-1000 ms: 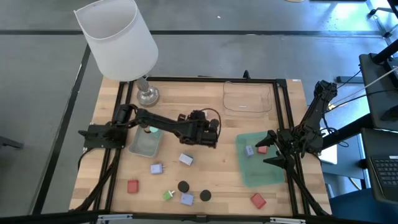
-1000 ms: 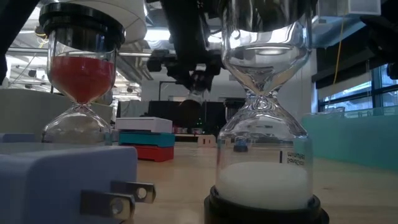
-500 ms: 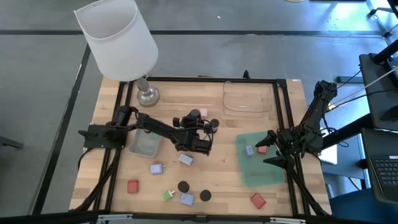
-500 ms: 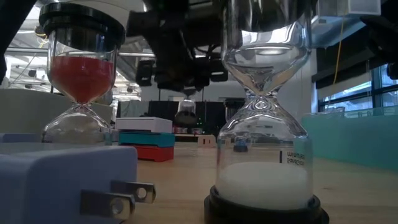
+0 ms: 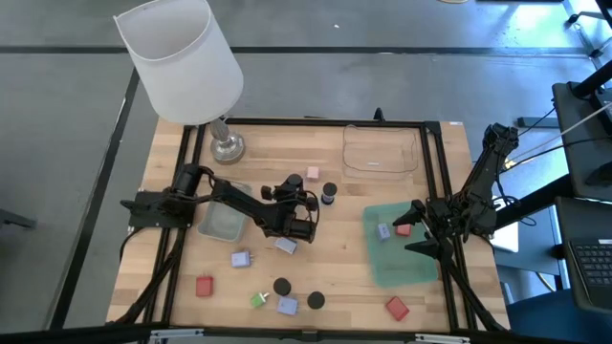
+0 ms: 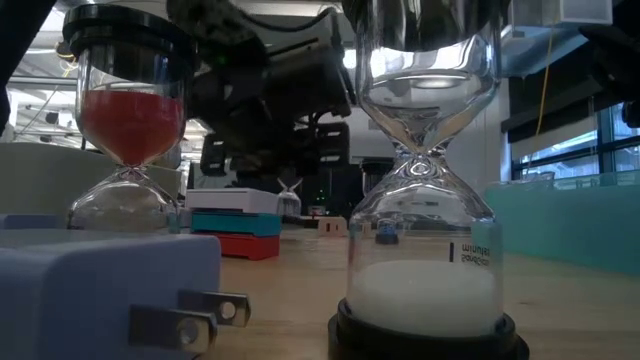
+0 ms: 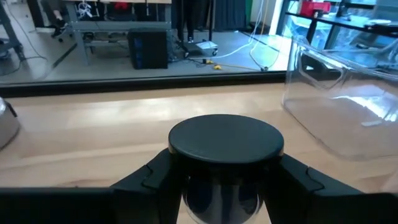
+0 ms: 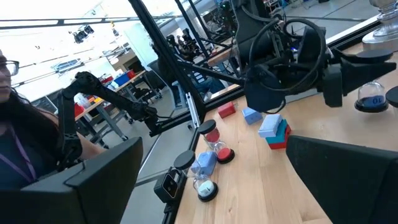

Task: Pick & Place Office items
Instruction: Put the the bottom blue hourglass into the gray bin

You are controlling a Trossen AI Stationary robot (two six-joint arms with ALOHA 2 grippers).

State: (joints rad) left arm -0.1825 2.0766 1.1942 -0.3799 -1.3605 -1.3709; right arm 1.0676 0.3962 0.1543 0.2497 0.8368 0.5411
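Note:
The small hourglass's upper end (image 7: 222,198) is inside my left gripper, which lies almost level around it. Next, I open, move back and come down on the hourglass from above, over its black cap (image 7: 226,137).
My left gripper (image 5: 320,199) reaches to the table's middle and is shut on a small hourglass with a black round cap (image 5: 329,194). The left wrist view shows that cap (image 7: 227,137) between my two fingers. A pink block (image 5: 312,176) lies just beyond it. My right gripper (image 5: 417,229) hangs open over the green tray (image 5: 397,263), which holds a lilac-blue block (image 5: 383,231) and a red block (image 5: 403,228). Near the front lie more lilac-blue blocks (image 5: 241,258), red blocks (image 5: 204,286), two black caps (image 5: 282,286) and a green bit (image 5: 258,300). My left gripper pinches the small hourglass between its two fingers (image 7: 149,180), at the sides of the black top cap (image 7: 176,152). The fingers come nearly level from the table's left and near side. The hourglass stands upright; my fingers hide its base.
A clear tray (image 5: 381,151) sits at the far right and another clear tray (image 5: 222,222) under my left arm. The white-shaded lamp (image 5: 182,53) stands at the far left corner. Two big hourglasses (image 6: 428,200) and a plug block (image 6: 100,295) fill the low view's foreground.
My left gripper has come down toward the table, and its wrist has drawn back toward the near left. It has tipped from slanting down to nearly level. The small hourglass at its fingertips has come down with it, and the pink block now shows.

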